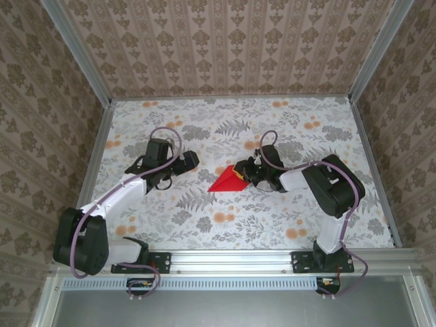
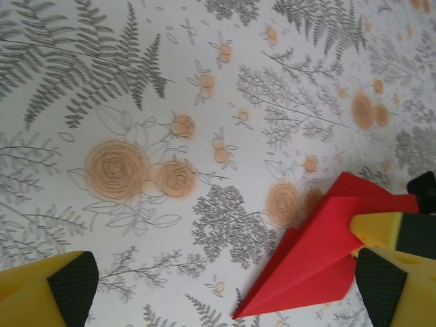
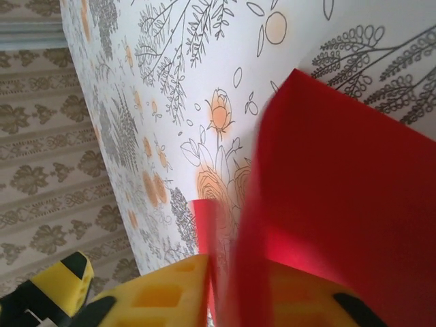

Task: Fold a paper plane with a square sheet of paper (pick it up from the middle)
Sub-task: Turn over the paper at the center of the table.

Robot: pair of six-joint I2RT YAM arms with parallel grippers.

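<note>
The red paper plane (image 2: pixel 304 249) has sharp creases (image 2: pixel 310 273) along it, so I expect its layers to stay folded and stick out stiffly when I lift it, opening only a little.
The red paper is a partly folded sheet with layered creases, near the middle of the table, its tip toward the left. My right gripper (image 1: pixel 242 171) is shut on its wide right end. In the right wrist view the red folds (image 3: pixel 340 197) stand upright between my yellow fingers (image 3: pixel 167 293), pinched. My left gripper (image 1: pixel 191 161) hangs open a little left of the red paper, apart from it. In the left wrist view the red paper (image 2: pixel 320 255) lies at the lower right, with the right gripper's yellow finger (image 2: pixel 378 228) on it and my own fingers (image 2: pixel 65 283) spread wide.
The table (image 1: pixel 170 122) has a floral cover of ferns and orange roses. Patterned walls (image 1: pixel 41 102) with metal posts close in the left, back and right sides. A metal rail (image 1: pixel 231 259) with both arm bases runs along the near edge.
</note>
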